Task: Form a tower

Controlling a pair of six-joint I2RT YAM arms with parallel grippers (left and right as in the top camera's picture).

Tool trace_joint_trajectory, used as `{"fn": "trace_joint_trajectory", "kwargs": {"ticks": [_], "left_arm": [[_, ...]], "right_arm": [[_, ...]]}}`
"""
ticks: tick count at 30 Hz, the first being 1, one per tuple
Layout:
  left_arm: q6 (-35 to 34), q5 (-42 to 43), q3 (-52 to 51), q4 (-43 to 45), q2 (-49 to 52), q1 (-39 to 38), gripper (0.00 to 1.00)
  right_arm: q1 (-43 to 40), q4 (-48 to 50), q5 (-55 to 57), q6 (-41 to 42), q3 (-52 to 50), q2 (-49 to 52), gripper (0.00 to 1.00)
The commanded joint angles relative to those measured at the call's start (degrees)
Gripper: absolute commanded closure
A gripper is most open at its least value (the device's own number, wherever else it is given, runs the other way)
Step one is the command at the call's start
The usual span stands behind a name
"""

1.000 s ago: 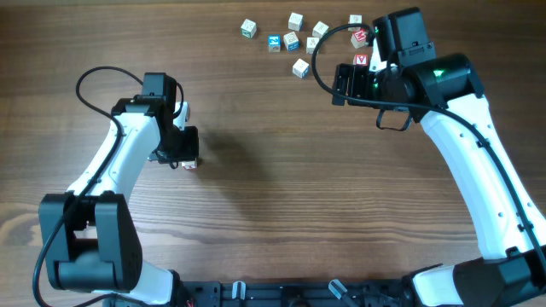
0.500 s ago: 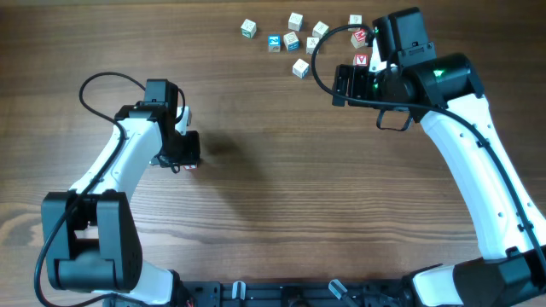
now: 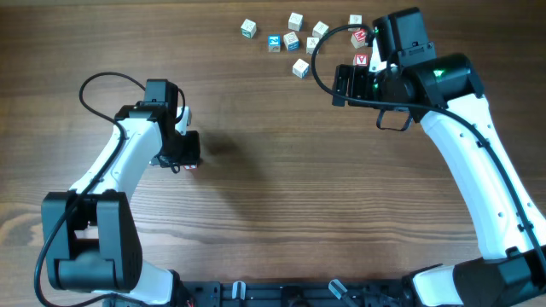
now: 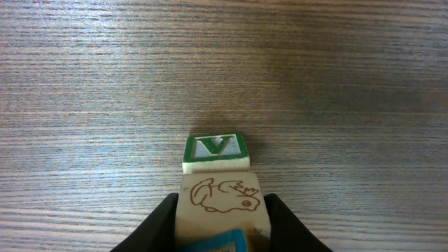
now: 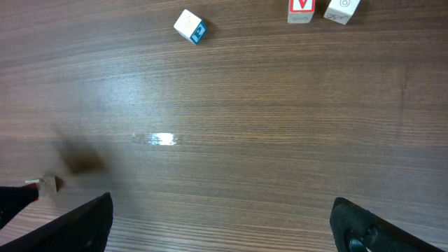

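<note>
The blue-framed cube (image 4: 218, 242) is sitting crooked on the animal cube in my left gripper, so next my left gripper opens, backs up and straightens the top cube between its fingers.
My left gripper (image 4: 220, 234) is shut on a pale cube (image 4: 220, 201) with a brown animal drawing, and a blue-framed cube sits crooked on top of it. Under the animal cube, a cube with a green-framed V (image 4: 215, 147) stands on the table. The held cube is the middle one, and these three make up the tower; the held cube overlaps the V cube's near edge, and I cannot tell if they touch. From overhead the left gripper (image 3: 188, 159) hides most of it, with only a small cube (image 3: 189, 167) peeking out. My right gripper (image 3: 339, 85) is open above bare wood at the back right, with nothing between its fingertips (image 5: 84, 220).
Several loose letter cubes lie at the back of the table, among them a blue-marked one (image 3: 274, 42), a white one (image 3: 300, 67) and a red V cube (image 3: 362, 60). In the right wrist view the red V cube (image 5: 301, 8) and a blue-sided cube (image 5: 190, 26) lie ahead.
The left arm moved down slightly with its cube, then stayed still. The right arm has not moved.
</note>
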Motion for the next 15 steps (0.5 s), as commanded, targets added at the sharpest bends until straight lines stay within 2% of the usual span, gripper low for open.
{"fn": "trace_joint_trajectory", "kwargs": {"ticks": [1, 15], "left_arm": [[0.72, 0.87, -0.44, 0.04, -0.81, -0.13, 0.70], [0.72, 0.87, -0.44, 0.04, -0.81, -0.13, 0.55]], "right_arm": [[-0.13, -0.04, -0.66, -0.72, -0.37, -0.13, 0.01], [-0.13, -0.04, -0.66, -0.72, -0.37, -0.13, 0.00]]}}
